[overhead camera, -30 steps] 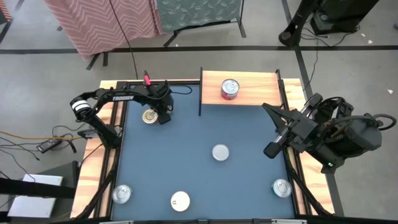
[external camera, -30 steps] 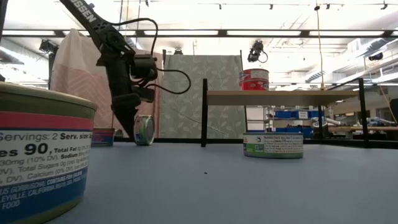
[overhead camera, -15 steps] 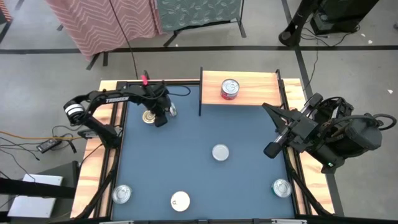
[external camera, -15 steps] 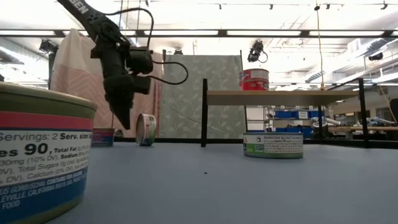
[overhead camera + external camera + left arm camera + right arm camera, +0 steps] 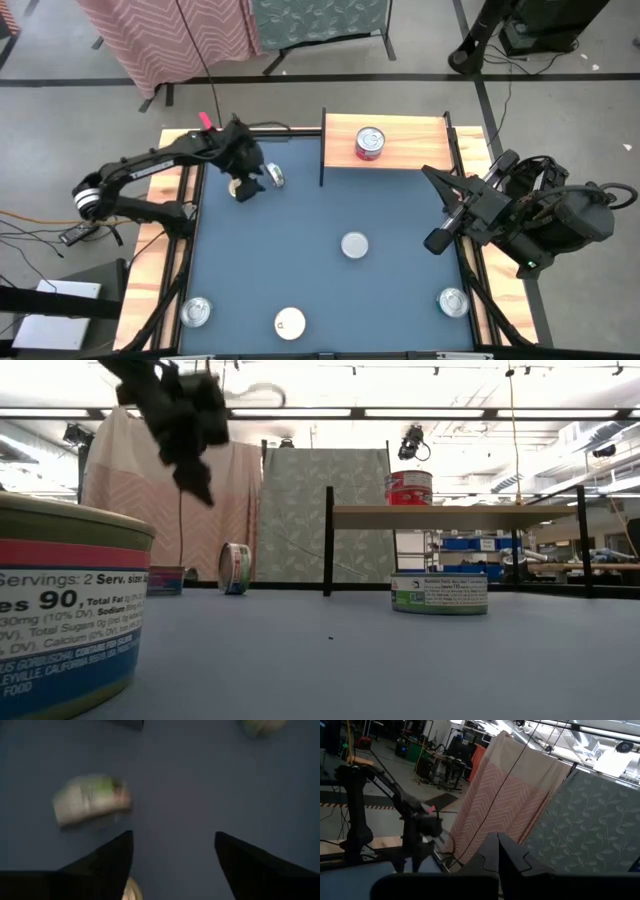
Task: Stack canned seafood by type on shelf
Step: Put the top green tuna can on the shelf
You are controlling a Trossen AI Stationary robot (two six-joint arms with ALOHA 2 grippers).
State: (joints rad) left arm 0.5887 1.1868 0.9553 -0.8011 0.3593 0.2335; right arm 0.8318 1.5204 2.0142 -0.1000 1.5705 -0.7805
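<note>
The tin on its rim (image 5: pixel 91 800) stands crossways to the fingers of my left gripper. Next, I turn that gripper and close it on the tin's flat sides (image 5: pixel 277 175).
My left gripper (image 5: pixel 249 186) hangs open above the table's far left part, holding nothing; its dark fingers spread wide in its wrist view (image 5: pixel 175 865). Just to its right a tin (image 5: pixel 275 177) stands on its rim on the blue table (image 5: pixel 235 568). A gold-lidded tin (image 5: pixel 238 190) lies flat, partly under the gripper. On the shelf (image 5: pixel 400 150), a light-wood plank at the far edge, sits a red-labelled tin (image 5: pixel 369 143). My right gripper (image 5: pixel 428 174) waits shut, high at the table's right side.
More tins lie flat on the table: one at the centre (image 5: pixel 354 244), one near left (image 5: pixel 196 312), a white-lidded one at the near edge (image 5: pixel 290 322), one near right (image 5: pixel 453 301). A dark upright (image 5: pixel 328 540) marks the shelf's left end.
My left gripper has opened, let go of the tin that it held on edge, and risen well clear of it while tipping. The tin stays standing on its rim on the table, beside the gold-lidded one.
</note>
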